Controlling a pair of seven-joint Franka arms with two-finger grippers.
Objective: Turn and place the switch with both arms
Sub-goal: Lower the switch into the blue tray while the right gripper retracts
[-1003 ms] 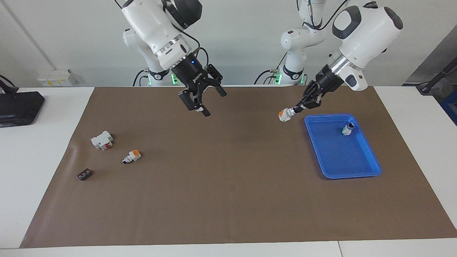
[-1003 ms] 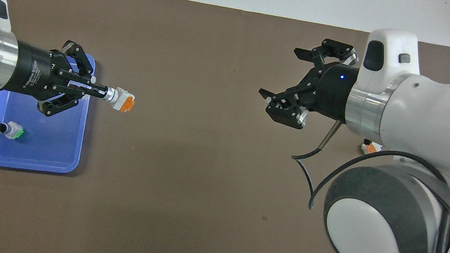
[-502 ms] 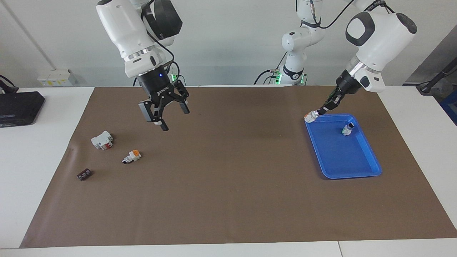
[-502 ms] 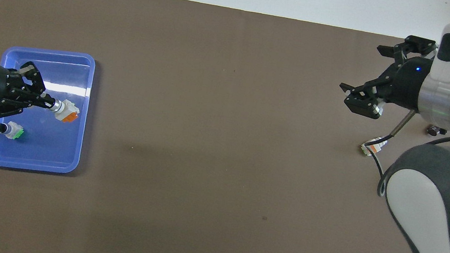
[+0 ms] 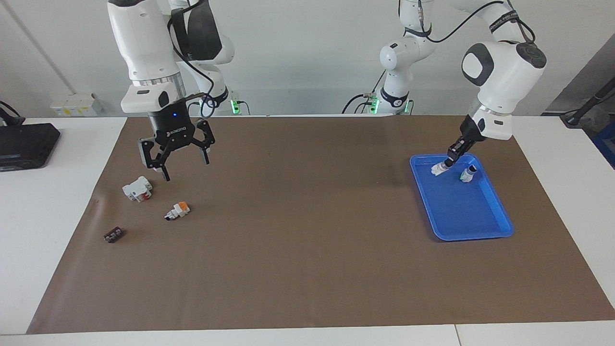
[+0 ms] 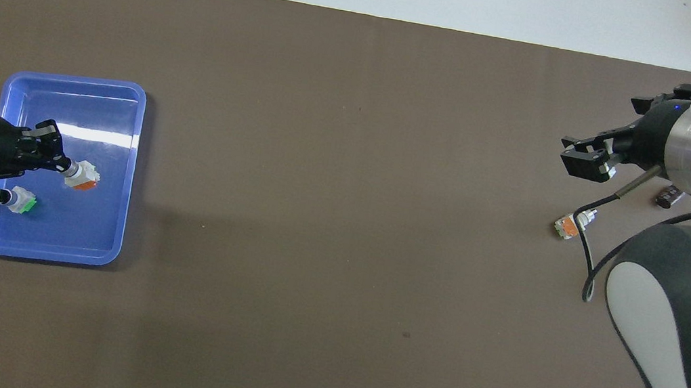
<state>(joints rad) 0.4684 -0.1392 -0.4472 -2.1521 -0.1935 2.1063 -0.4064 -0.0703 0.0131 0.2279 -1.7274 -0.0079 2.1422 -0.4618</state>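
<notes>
My left gripper is lowering the orange-faced switch, which points its white end [image 5: 439, 168] at the open tray's bottom [image 5: 449, 185] beside the greenish switch. The gripper should continue to go down until the switch stands there.
My left gripper [image 5: 448, 160] is shut on a white switch with an orange face [image 5: 438, 168]. It holds the switch above the blue tray [image 5: 480, 227], over the end nearer to the robots; it does not touch the floor. In the overhead view the gripper [image 6: 58, 164] points the switch [image 6: 81, 175] toward the table's middle. A second switch with a greenish side [image 5: 467, 174] stands in the tray beside it. A third switch [image 5: 177, 211] lies on the mat at the right arm's end. My right gripper [image 5: 175, 166] hangs open and empty above the mat there.
A bigger white block with a red part [image 5: 137, 188] lies under the right gripper's side. A small dark-brown piece [image 5: 113, 234] lies farther from the robots. A brown mat [image 5: 307, 250] covers the table. A black device [image 5: 24, 144] sits off the mat.
My left gripper carried the switch from beside the tray to above it and lowered it. My right gripper swung from the table's middle toward its own end, over the white block.
</notes>
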